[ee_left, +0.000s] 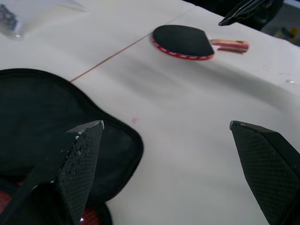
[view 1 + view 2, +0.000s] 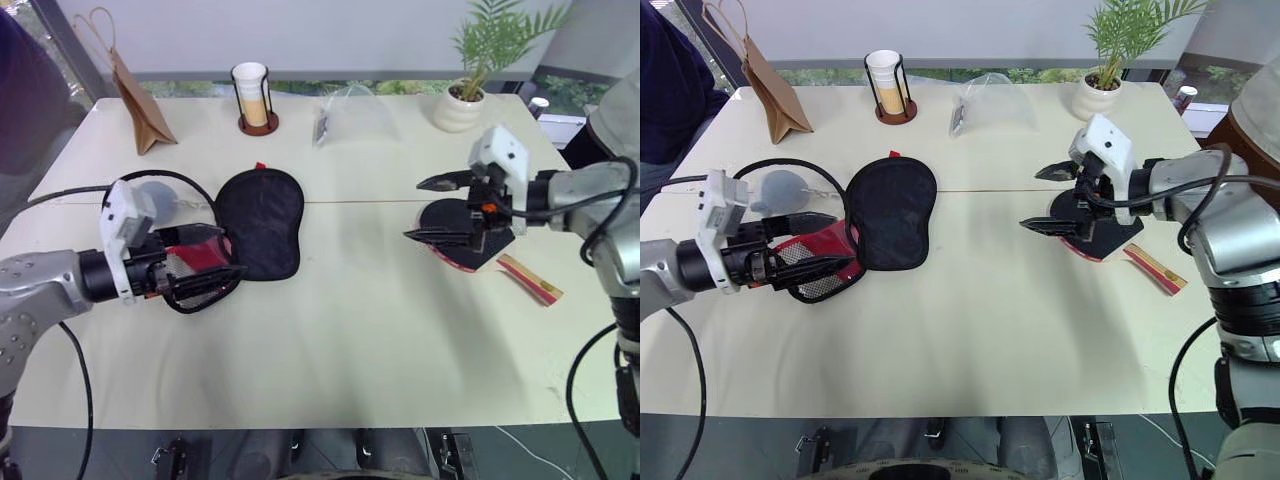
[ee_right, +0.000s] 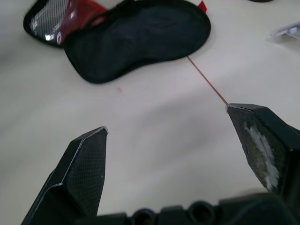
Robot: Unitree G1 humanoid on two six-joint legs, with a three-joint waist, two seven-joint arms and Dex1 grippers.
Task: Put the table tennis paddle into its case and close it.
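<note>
The case's black half (image 2: pixel 262 225) lies flat with its free edge toward my open right gripper, so I should keep moving across until my fingers close on that edge (image 2: pixel 297 243).
The table tennis paddle (image 1: pixel 183 41) lies flat on the right side of the table, black face up, its tan handle (image 2: pixel 530 278) pointing right. My right gripper (image 2: pixel 415 210) hovers open just over and left of the blade, hiding part of it, with nothing between its fingers. The case (image 2: pixel 262 222) lies unzipped at the left centre, its black half spread flat and its red and mesh half (image 2: pixel 820 270) folded out beside it. A grey plush charm (image 2: pixel 155 195) sits behind it. My left gripper (image 2: pixel 228 252) stands open over the red half, holding nothing.
Along the far edge stand a brown paper bag (image 2: pixel 140 100), a cup in a wire holder (image 2: pixel 252 98), a clear plastic bag (image 2: pixel 345 115) and a potted plant (image 2: pixel 465 100). A black rim (image 2: pixel 150 178) loops around the case's opened half. A person (image 2: pixel 670 90) sits at the far left.
</note>
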